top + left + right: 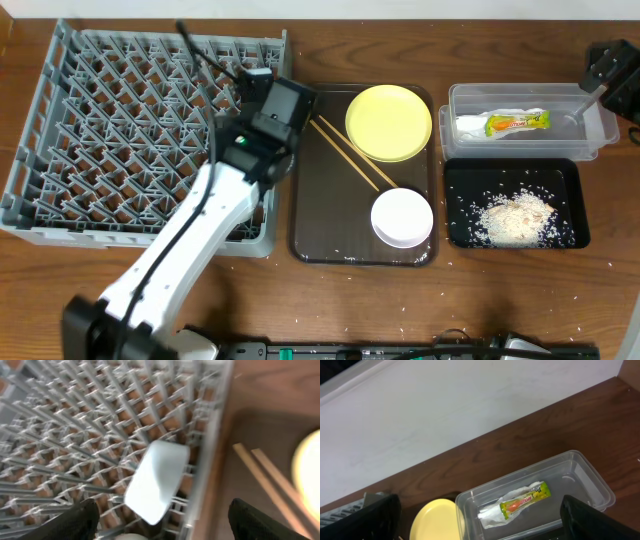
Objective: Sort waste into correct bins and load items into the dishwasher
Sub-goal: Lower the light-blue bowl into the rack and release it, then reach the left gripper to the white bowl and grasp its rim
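Observation:
I keep moving my left gripper toward the white bowl until it grips the white bowl's rim, because the light blue bowl is standing on edge among the rack's wires.
The grey dish rack stands at the left. My left gripper hovers over its right edge, open. In the left wrist view a light blue bowl stands on edge among the rack's pegs, below and between the open fingers, not held. The yellow plate, the chopsticks and the white bowl lie on the brown tray. The wrapper lies in the clear tub. Rice scraps lie in the black tray. My right gripper is open and empty above the tub.
A blurred pale round shape shows at the bottom of the left wrist view. Crumbs are scattered on the wooden table in front of the trays. The right arm is at the far right, by the tub.

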`<state>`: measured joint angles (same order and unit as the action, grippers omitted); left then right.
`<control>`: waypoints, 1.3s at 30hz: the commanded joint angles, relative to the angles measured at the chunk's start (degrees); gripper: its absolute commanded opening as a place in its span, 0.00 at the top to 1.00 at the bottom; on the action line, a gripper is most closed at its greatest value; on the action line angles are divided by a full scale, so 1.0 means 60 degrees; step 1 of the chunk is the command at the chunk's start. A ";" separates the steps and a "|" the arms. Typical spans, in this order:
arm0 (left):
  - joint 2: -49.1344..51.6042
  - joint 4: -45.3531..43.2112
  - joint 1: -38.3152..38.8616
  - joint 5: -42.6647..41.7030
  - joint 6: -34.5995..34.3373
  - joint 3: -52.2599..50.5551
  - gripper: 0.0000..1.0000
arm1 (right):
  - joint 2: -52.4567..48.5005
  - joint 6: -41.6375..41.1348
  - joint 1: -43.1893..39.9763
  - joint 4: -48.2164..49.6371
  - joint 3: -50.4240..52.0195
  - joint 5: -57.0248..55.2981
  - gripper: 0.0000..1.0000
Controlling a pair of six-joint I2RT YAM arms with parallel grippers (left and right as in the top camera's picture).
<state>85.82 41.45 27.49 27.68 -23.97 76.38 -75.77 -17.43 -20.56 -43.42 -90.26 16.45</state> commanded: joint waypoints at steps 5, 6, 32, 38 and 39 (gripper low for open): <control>-0.0951 -0.0157 -0.0029 -0.2346 -0.0058 0.0022 0.16 | 0.0000 -0.0091 -0.0033 0.0011 -0.0007 -0.0058 0.01; -0.0965 -0.0222 -0.0029 -0.2790 -0.0098 0.0022 0.16 | 0.0000 -0.0091 -0.0033 0.0011 -0.0004 -0.0062 0.01; 0.3348 -0.1796 0.1322 -0.7606 -0.2415 0.0018 0.21 | 0.0000 -0.0091 -0.0036 0.0011 -0.0004 -0.0062 0.01; 0.4102 -0.1650 0.1785 -0.7723 -0.2415 0.0018 0.20 | 0.0000 -0.0091 -0.0036 0.0011 -0.0007 -0.0062 0.01; 0.4229 -0.1701 0.1876 -0.7861 -0.2412 0.0018 0.21 | 0.0000 -0.0091 -0.0036 0.0011 -0.0004 -0.0058 0.01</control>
<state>109.08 31.35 37.41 -17.76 -37.76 76.38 -75.77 -17.43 -20.56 -43.44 -90.26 16.45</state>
